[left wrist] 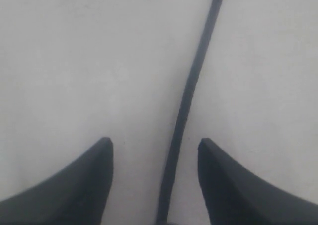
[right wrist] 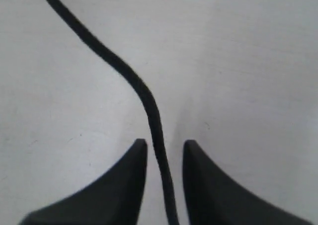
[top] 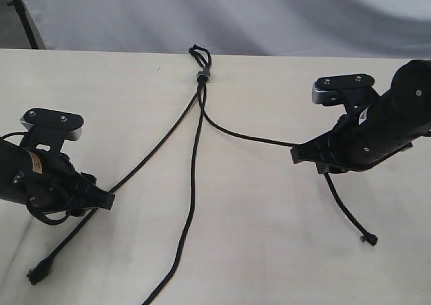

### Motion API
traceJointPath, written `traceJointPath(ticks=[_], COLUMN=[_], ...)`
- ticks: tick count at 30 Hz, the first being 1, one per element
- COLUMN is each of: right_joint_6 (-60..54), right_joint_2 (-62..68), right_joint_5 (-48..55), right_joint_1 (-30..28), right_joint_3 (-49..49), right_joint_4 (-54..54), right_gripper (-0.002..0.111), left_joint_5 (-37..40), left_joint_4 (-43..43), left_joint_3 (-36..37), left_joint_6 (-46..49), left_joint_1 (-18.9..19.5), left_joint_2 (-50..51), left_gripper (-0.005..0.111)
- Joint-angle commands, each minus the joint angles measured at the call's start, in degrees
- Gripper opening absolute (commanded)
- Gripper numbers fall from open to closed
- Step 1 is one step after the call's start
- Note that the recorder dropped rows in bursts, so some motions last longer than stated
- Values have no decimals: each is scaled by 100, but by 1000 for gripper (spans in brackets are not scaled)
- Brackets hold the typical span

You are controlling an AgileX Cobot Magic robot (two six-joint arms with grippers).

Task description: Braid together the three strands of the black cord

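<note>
The strand of black cord through the robot's left gripper (top: pixel 156 147) runs straight from the grey band (top: pixel 204 72), so the grey band should stay in place when the robot carries a strand across.
The black cord lies on the table with its small loop (top: pixel 199 51) and grey band (top: pixel 203 75) at the far edge, and the three strands fan out toward me. The left strand (top: pixel 145 155) runs between the fingers of my left gripper (top: pixel 108 200) and ends in a frayed knot (top: pixel 37 273). In the left wrist view that gripper (left wrist: pixel 155 143) stands half open around the strand (left wrist: pixel 191 86). The middle strand (top: pixel 192 184) lies free. The right strand (top: pixel 249 138) passes through my right gripper (top: pixel 300 153). Its jaws (right wrist: pixel 165 143) stand narrowly apart, with a gap on both sides of the strand (right wrist: pixel 126 73).
The pale table (top: pixel 283 251) carries only the cord. The right strand's knotted tail (top: pixel 369 239) lies in front of the right arm. A grey backdrop rises behind the table's far edge.
</note>
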Motion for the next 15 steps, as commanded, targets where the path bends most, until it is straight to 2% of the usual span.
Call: traceJointPath(ticks=[1, 3, 5, 9, 12, 15], right_joint_6=[24, -64, -137, -137, -137, -137], right_joint_2=[-19, -32, -82, -350, -579, -714], right_joint_5=[-107, -107, -43, 111, 56, -176], right_joint_1=[-28, -28, -28, -28, -28, -28], right_joint_3=[30, -5, -103, -415, -626, -657], right_joint_4=[-5, -5, -5, -172, -180, -180], right_gripper=[56, 68, 72, 72, 72, 72], left_joint_5=[-24, -24, -24, 53, 135, 135], left_joint_4=[0, 0, 0, -291, -365, -497], left_joint_3=[41, 41, 41, 27, 27, -63], left_joint_6=[12, 12, 12, 12, 12, 12], left_joint_1=[11, 11, 11, -33, -294, -788], left_joint_2=[-26, -26, -26, -48, -48, -48], left_gripper=[50, 50, 50, 50, 50, 50])
